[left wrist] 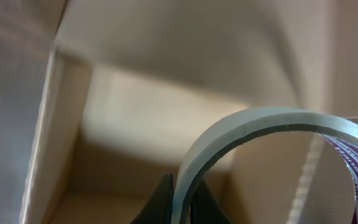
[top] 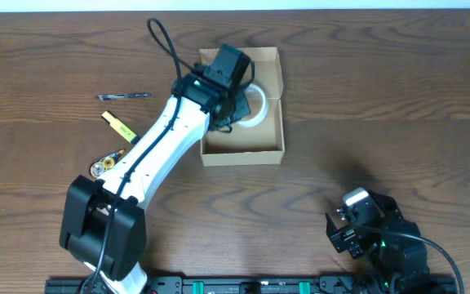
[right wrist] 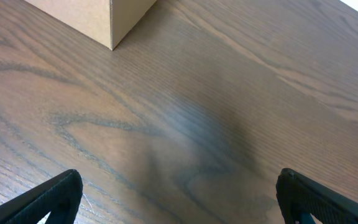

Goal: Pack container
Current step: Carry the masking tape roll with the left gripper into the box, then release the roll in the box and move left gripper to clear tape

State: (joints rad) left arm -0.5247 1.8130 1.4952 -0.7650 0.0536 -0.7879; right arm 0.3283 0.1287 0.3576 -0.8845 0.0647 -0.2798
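I should keep lowering my left gripper toward the container's empty bottom [top: 255,140], because the white roll of tape [top: 263,104] is over the open container. I should then let go of the roll of tape inside the container's sides.
The tan cardboard container [top: 243,147] stands open at the table's middle back, its lid flap [top: 274,72] raised at the far side. My left gripper [top: 233,104] is above it, shut on a white roll of tape [top: 259,106]. In the left wrist view the fingers [left wrist: 182,202] pinch the tape ring [left wrist: 260,127] above the box walls [left wrist: 45,149]. My right gripper [right wrist: 179,199] is open and empty over bare wood near the front right, with the container's corner [right wrist: 104,22] ahead of it.
On the table left of the container lie a thin metal tool [top: 124,96], a yellow stick-shaped item [top: 118,126] and a small round yellow item [top: 104,164]. The left arm's white link [top: 157,151] crosses above them. The right arm's base [top: 374,237] sits at front right.
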